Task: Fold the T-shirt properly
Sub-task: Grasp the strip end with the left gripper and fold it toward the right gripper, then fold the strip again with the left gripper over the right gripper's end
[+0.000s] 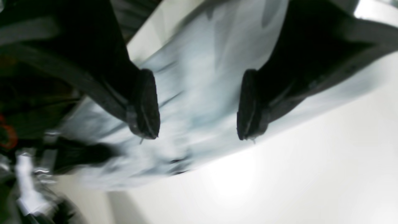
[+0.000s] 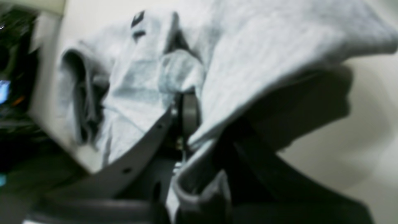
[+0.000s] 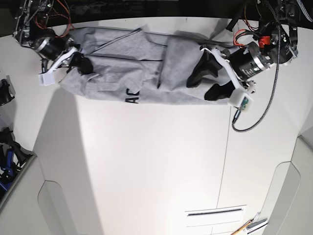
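Note:
My right gripper holds the crumpled T-shirt's bunched end [image 3: 76,84]; I should fold it over the rest of the shirt, release it and then straighten the folded shirt.
The light grey T-shirt [image 3: 127,63] lies crumpled in a long band across the far part of the white table [image 3: 146,161], with black letters [image 3: 132,95] showing at its near hem. My right gripper [image 3: 79,63] is at its left end, shut on a bunch of fabric. In the right wrist view the T-shirt [image 2: 248,46] drapes over the right gripper [image 2: 185,96]. My left gripper [image 3: 199,90] is over the shirt's right end. In the left wrist view the left gripper [image 1: 197,136] stands wide open, the T-shirt [image 1: 199,81] below it and nothing between its fingers.
Cables and electronics [image 3: 264,29] crowd the far right corner, and more wiring [image 3: 44,14] sits at the far left. Dark objects [image 3: 6,142] lie beyond the table's left edge. A pen-like tool [image 3: 249,226] rests at the near right, by a slot [image 3: 215,212].

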